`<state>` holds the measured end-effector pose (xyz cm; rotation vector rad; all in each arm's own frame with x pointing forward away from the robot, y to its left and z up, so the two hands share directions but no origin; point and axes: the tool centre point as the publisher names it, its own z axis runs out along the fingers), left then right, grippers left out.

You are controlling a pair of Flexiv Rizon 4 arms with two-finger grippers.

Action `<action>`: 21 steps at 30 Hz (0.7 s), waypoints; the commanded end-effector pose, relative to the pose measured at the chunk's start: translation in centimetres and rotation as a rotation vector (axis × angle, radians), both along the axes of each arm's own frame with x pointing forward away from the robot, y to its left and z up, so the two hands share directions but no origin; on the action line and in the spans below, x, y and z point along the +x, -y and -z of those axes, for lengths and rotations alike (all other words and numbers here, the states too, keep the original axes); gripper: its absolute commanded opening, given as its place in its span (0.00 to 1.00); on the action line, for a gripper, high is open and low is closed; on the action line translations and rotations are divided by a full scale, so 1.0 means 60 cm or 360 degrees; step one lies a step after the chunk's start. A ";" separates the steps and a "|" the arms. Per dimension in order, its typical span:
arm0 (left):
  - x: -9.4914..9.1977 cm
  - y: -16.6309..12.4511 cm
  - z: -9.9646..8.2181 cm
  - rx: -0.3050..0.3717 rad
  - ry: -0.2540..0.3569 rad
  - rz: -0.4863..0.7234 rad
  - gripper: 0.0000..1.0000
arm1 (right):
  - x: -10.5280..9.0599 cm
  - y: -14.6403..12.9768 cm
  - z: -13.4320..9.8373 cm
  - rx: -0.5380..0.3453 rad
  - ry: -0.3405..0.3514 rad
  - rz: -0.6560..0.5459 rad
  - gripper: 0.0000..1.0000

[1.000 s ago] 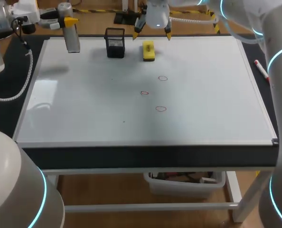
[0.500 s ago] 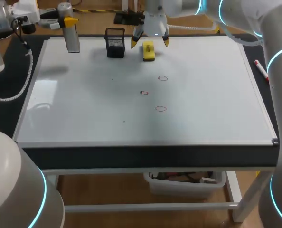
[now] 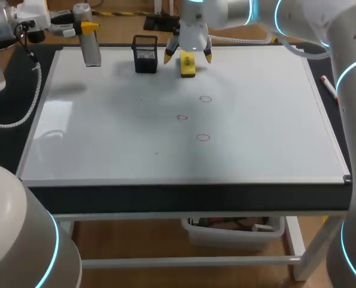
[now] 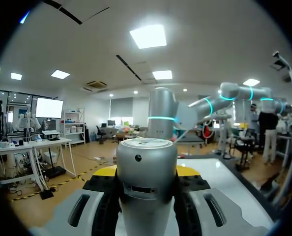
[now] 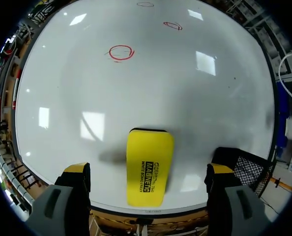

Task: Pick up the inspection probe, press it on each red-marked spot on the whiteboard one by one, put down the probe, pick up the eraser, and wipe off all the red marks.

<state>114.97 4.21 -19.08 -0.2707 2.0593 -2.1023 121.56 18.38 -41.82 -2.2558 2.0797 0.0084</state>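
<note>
I expect the middle red circle (image 3: 182, 117) to mostly come off but leave a small trace when I wipe it with the eraser, because it has doubled strokes.
The silver, cylindrical inspection probe (image 3: 91, 47) hangs above the whiteboard's (image 3: 106, 132) far left corner, and my left gripper (image 3: 82, 29) is shut on it. In the left wrist view the probe (image 4: 146, 167) stands between the fingers. The yellow eraser (image 3: 187, 63) lies at the far middle of the board. My right gripper (image 3: 188, 57) is open, with one fingertip on each side of the eraser (image 5: 148, 167) and clear gaps between them. Three red circles (image 3: 205, 99) (image 3: 183, 117) (image 3: 203, 137) mark the board's middle; the nearest (image 5: 120, 52) lies ahead of the right gripper (image 5: 148, 172).
A black mesh holder (image 3: 145, 54) stands just left of the eraser, close to my right gripper's finger (image 5: 219, 172). A red marker (image 3: 329, 87) lies off the board's right edge. The board's near half is white surface with two of the red circles on it.
My right gripper has moved down and toward the eraser, from behind the board's far edge to a spot astride the eraser. The left arm with the probe has stayed still.
</note>
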 end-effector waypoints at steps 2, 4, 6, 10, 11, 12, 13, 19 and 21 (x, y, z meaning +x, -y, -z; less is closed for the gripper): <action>-0.003 0.001 -0.003 0.0001 0.0004 -0.0009 0.00 | 0.039 -0.009 0.023 -0.0069 -0.0534 -0.0019 1.00; -0.003 0.001 -0.003 0.0001 0.0004 -0.0009 0.00 | 0.041 -0.008 0.024 -0.0078 -0.0537 -0.0012 0.87; -0.003 0.001 -0.003 0.0001 0.0004 -0.0009 0.00 | 0.042 -0.008 0.024 -0.0093 -0.0539 -0.0007 0.44; -0.003 0.001 -0.003 0.0001 0.0004 -0.0009 0.00 | 0.045 -0.008 0.025 -0.0109 -0.0543 0.0001 0.08; -0.003 0.001 -0.003 0.0001 0.0004 -0.0009 0.00 | 0.045 -0.007 0.025 -0.0112 -0.0545 0.0003 0.00; -0.003 0.001 -0.003 0.0001 0.0004 -0.0009 0.00 | 0.046 -0.007 0.026 -0.0118 -0.0545 0.0008 0.00; -0.003 0.001 -0.003 0.0001 0.0004 -0.0009 0.00 | 0.047 -0.006 0.023 -0.0118 -0.0544 0.0009 0.00; -0.003 0.001 -0.003 0.0001 0.0004 -0.0009 0.00 | 0.054 0.006 -0.009 -0.0090 -0.0525 0.0076 0.00; -0.003 0.001 -0.003 0.0001 0.0004 -0.0009 0.00 | 0.056 0.016 -0.021 -0.0080 -0.0518 0.0108 0.00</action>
